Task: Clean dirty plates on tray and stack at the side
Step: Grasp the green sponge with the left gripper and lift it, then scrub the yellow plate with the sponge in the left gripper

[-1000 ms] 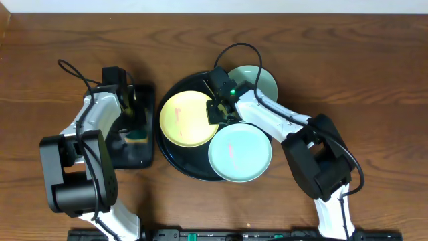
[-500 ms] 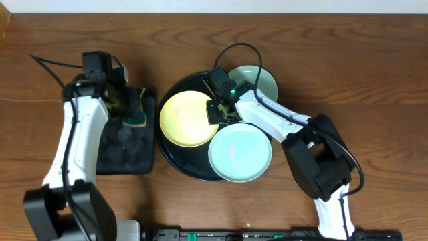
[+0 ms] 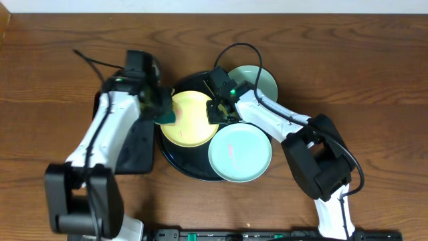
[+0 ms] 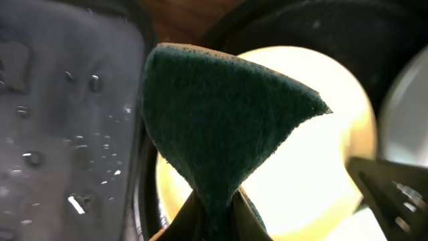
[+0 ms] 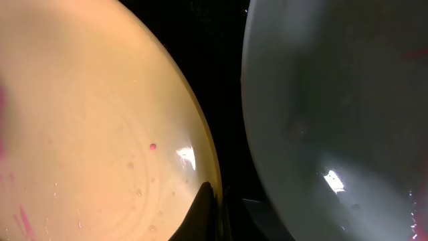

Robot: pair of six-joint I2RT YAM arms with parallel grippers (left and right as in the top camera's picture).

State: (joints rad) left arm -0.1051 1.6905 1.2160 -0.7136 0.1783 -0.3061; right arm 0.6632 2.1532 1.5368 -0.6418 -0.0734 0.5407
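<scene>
Pink smears point(image 3: 178, 116) are on the yellow plate and the green sponge is at the plate's edge, so next my left gripper wipes the sponge back across the plate's smeared side point(image 3: 182, 130).
The pale yellow plate point(image 3: 194, 120) lies on the left of the round black tray point(image 3: 175, 163). It carries pink smears. My right gripper point(image 3: 217, 110) is shut on its right rim, also seen in the right wrist view point(image 5: 212, 201). My left gripper point(image 3: 162, 107) is shut on a green sponge point(image 3: 168, 116) and holds it over the yellow plate's left edge. In the left wrist view the sponge point(image 4: 221, 120) hangs in front of the yellow plate point(image 4: 321, 161). One mint plate point(image 3: 239, 152) lies at the tray's front right. Another mint plate point(image 3: 259, 80) lies at the tray's back right edge.
A wet rectangular black tray point(image 3: 132, 150) lies left of the round tray, under my left arm, and shows in the left wrist view point(image 4: 60, 120). Dark wood tabletop point(image 3: 348, 73) surrounds both trays. A cable loops above the right wrist.
My left arm lifted the sponge off the rectangular tray and swung right to the yellow plate's left edge. The right arm and the plates have not moved.
</scene>
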